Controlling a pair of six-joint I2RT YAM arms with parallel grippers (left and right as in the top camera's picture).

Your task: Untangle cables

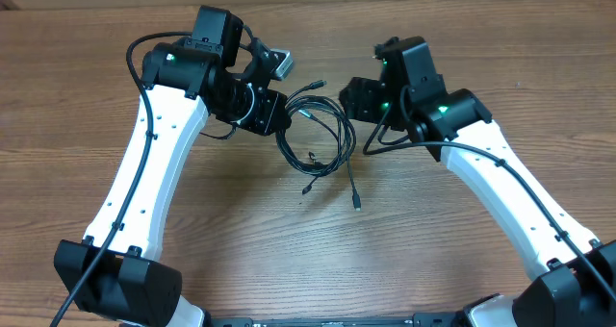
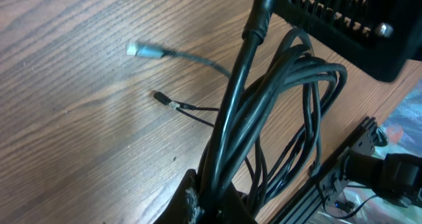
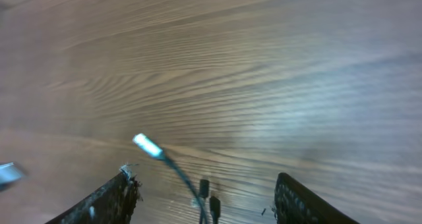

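Note:
My left gripper is pinching several parts of the cables (image 2: 232, 148) together. My right gripper should take the cable bundle's opposite edge (image 1: 348, 127) before my left gripper opens and backs away.
The cables (image 1: 314, 133) hang as a black coiled bundle above the wooden table between my two grippers, with loose ends trailing toward the front (image 1: 356, 202). My left gripper (image 1: 276, 115) is at the bundle's left edge. In the left wrist view it (image 2: 221, 207) is shut on several strands of the cables (image 2: 264, 112), which run up from its fingertips. My right gripper (image 1: 352, 100) is at the bundle's right edge. In the right wrist view its fingers (image 3: 109, 201) stand wide apart, and a thin cable with a silvery plug (image 3: 147, 145) passes between them untouched.
Both white arms reach in from the front corners, with their black bases (image 1: 115, 284) at the near table edge. Thicker black wires run along the arms (image 1: 144, 87). A metal frame rail (image 2: 343, 178) shows past the table edge in the left wrist view.

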